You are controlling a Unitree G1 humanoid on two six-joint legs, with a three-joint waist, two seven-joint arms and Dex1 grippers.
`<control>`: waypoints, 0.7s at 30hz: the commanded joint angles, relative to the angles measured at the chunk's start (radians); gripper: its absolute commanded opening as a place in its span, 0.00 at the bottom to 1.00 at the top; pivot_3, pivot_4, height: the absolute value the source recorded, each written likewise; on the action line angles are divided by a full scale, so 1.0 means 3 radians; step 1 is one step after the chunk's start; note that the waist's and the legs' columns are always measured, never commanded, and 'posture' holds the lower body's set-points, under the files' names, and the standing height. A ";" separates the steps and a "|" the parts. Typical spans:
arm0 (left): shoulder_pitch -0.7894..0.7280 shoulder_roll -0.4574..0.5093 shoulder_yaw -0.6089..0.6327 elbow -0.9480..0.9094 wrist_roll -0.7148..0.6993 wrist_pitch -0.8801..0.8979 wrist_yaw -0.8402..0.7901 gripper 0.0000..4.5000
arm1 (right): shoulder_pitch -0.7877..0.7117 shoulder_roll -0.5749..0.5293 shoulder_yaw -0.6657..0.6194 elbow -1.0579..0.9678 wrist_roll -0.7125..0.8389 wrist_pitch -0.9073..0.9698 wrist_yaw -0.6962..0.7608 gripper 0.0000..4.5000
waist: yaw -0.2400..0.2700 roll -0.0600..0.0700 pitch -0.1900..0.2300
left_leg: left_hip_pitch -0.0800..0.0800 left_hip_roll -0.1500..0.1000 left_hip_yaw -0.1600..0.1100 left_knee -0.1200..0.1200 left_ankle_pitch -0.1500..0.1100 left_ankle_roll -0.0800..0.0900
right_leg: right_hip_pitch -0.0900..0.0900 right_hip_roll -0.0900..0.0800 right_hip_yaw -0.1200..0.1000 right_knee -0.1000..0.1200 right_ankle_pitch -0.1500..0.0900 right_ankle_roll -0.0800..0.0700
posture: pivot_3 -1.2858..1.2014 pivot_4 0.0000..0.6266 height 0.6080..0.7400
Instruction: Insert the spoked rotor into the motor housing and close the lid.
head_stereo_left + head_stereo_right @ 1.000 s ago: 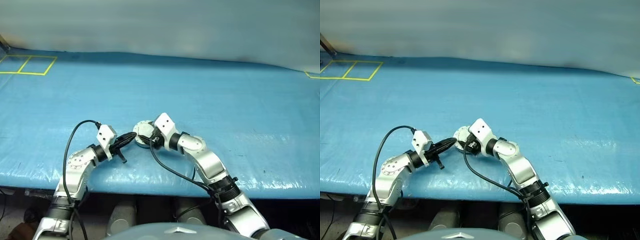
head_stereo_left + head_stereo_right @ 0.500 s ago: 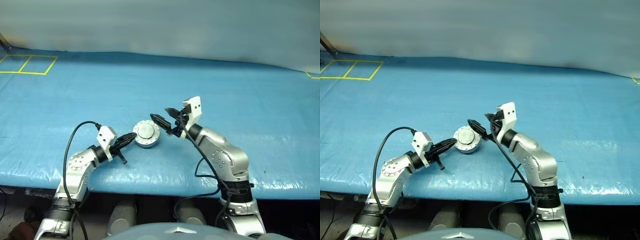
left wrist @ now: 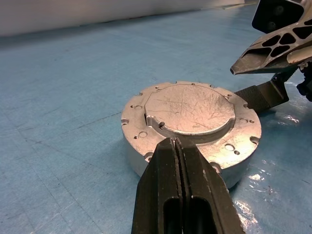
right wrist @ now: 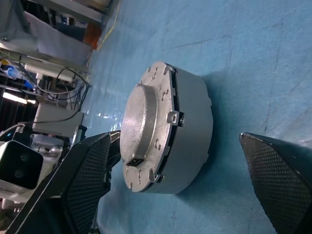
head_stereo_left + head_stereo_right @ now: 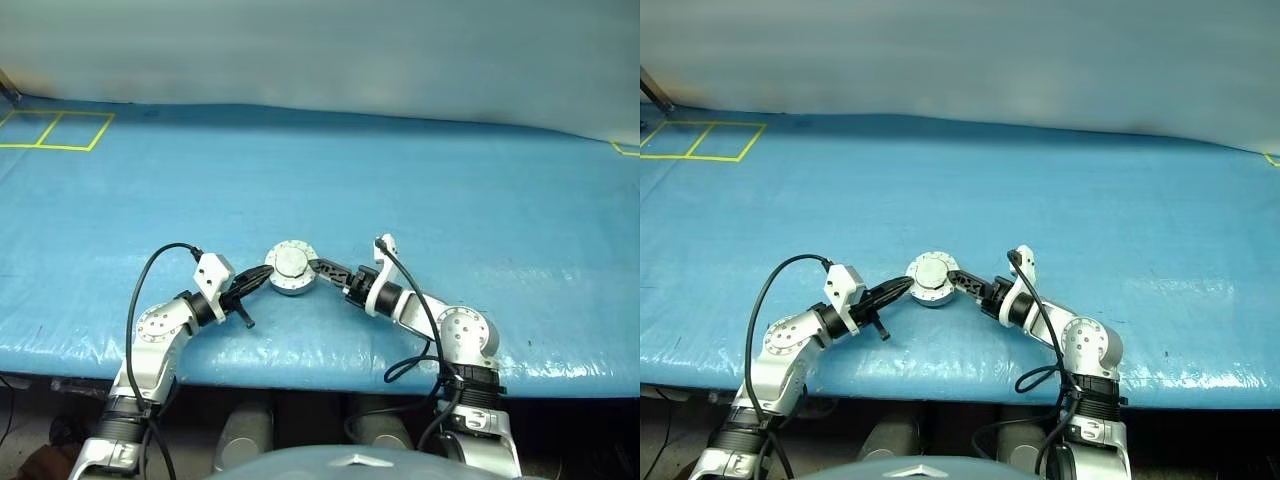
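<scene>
The lid's tabs [image 4: 175,118] are set in the rim of the motor housing, so the lid will come along as one piece when the robot lifts the motor housing.
The motor housing [image 5: 291,282] is a short round silver cup on the blue table, with the lid [image 3: 190,105] lying flat and closed on top of it. The spoked rotor is out of view. My left gripper [image 5: 262,274] is shut, and its tip rests against the housing's left wall [image 3: 137,157]. My right gripper [image 5: 322,268] lies low and level at the housing's right side. It is open, with one finger on either side of the housing [image 4: 190,126] and nothing between them but the cup's edge.
A blue tarp [image 5: 450,200] covers the table; its front edge runs under both arms, nearer me than the wrists. Yellow tape squares [image 5: 55,128] mark the far left corner. A black cable [image 5: 150,270] loops off my left arm.
My right gripper came off the top of the housing, swung up and to the right, then rolled over and dropped level beside the housing's right side. The left gripper has not moved.
</scene>
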 commanded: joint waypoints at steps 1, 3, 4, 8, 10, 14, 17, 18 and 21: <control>0.0066 0.0003 -0.0079 0.0025 0.0077 0.0034 -0.0007 0.00 | -0.0050 0.0053 0.0040 0.0033 0.0112 0.0032 0.0010 0.99 | -0.0002 0.0000 0.0000 | 0.0000 0.0000 0.0000 0.0000 0.0000 0.0000 | 0.0000 0.0000 0.0000 0.0000 0.0000 0.0000 | 0.52 0.24 1.00; 0.0080 0.0001 -0.0078 0.0015 0.0081 0.0036 -0.0004 0.00 | -0.0062 0.0073 0.0050 0.0062 0.0141 0.0036 0.0018 0.99 | -0.0006 0.0000 -0.0001 | 0.0000 0.0000 0.0000 0.0000 0.0000 0.0000 | 0.0000 0.0000 0.0000 0.0000 0.0000 0.0000 | 0.52 0.24 1.00; 0.0087 -0.0002 -0.0081 0.0012 0.0085 0.0035 -0.0004 0.00 | -0.0068 0.0078 0.0058 0.0077 0.0152 0.0036 0.0029 0.99 | -0.0008 0.0000 -0.0001 | 0.0000 0.0000 0.0000 0.0000 0.0000 0.0000 | 0.0001 0.0000 0.0000 -0.0001 0.0000 0.0000 | 0.52 0.24 1.00; 0.0096 -0.0014 -0.0090 0.0017 0.0093 0.0032 -0.0003 0.00 | -0.0101 0.0115 0.0037 0.0155 0.0184 0.0009 0.0019 0.78 | -0.0011 0.0001 -0.0001 | 0.0000 0.0000 0.0000 0.0000 0.0000 0.0000 | 0.0000 0.0000 0.0000 -0.0001 0.0000 0.0000 | 0.52 0.24 1.00; 0.0095 -0.0013 -0.0091 0.0018 0.0096 0.0033 -0.0002 0.00 | -0.0109 0.0114 0.0053 0.0166 0.0175 -0.0002 0.0017 0.64 | -0.0011 0.0001 -0.0001 | 0.0000 0.0000 0.0000 0.0000 0.0000 0.0000 | 0.0000 0.0000 0.0000 -0.0001 0.0000 0.0000 | 0.52 0.24 1.00; 0.0104 -0.0012 -0.0081 0.0019 0.0100 0.0029 0.0002 0.00 | -0.0100 0.0093 0.0138 0.0159 0.0107 -0.0021 -0.0013 0.45 | -0.0015 0.0001 -0.0001 | -0.0001 0.0000 0.0000 0.0000 0.0000 0.0000 | 0.0000 0.0000 0.0000 -0.0001 0.0000 0.0000 | 0.52 0.24 1.00; 0.0118 -0.0009 -0.0067 0.0024 0.0097 0.0024 0.0002 0.00 | -0.0108 0.0085 0.0143 0.0178 0.0090 -0.0035 -0.0051 0.30 | -0.0024 0.0005 -0.0003 | 0.0000 0.0000 0.0000 0.0000 0.0000 0.0000 | -0.0001 0.0000 0.0000 0.0000 0.0000 0.0000 | 0.52 0.24 1.00; 0.0120 -0.0009 -0.0061 0.0026 0.0099 0.0022 0.0005 0.00 | -0.0111 0.0068 0.0161 0.0177 0.0072 -0.0048 -0.0056 0.26 | -0.0023 0.0005 -0.0004 | 0.0000 0.0000 0.0000 0.0000 0.0000 0.0000 | -0.0001 0.0000 0.0000 0.0000 0.0000 0.0000 | 0.52 0.24 1.00; 0.0119 -0.0021 -0.0039 0.0028 0.0094 0.0018 0.0018 0.00 | -0.0115 0.0051 0.0177 0.0183 0.0077 -0.0065 -0.0064 0.26 | -0.0023 0.0006 -0.0005 | 0.0000 0.0000 0.0000 0.0000 0.0001 0.0001 | 0.0000 0.0000 0.0000 0.0001 0.0000 0.0000 | 0.52 0.24 1.00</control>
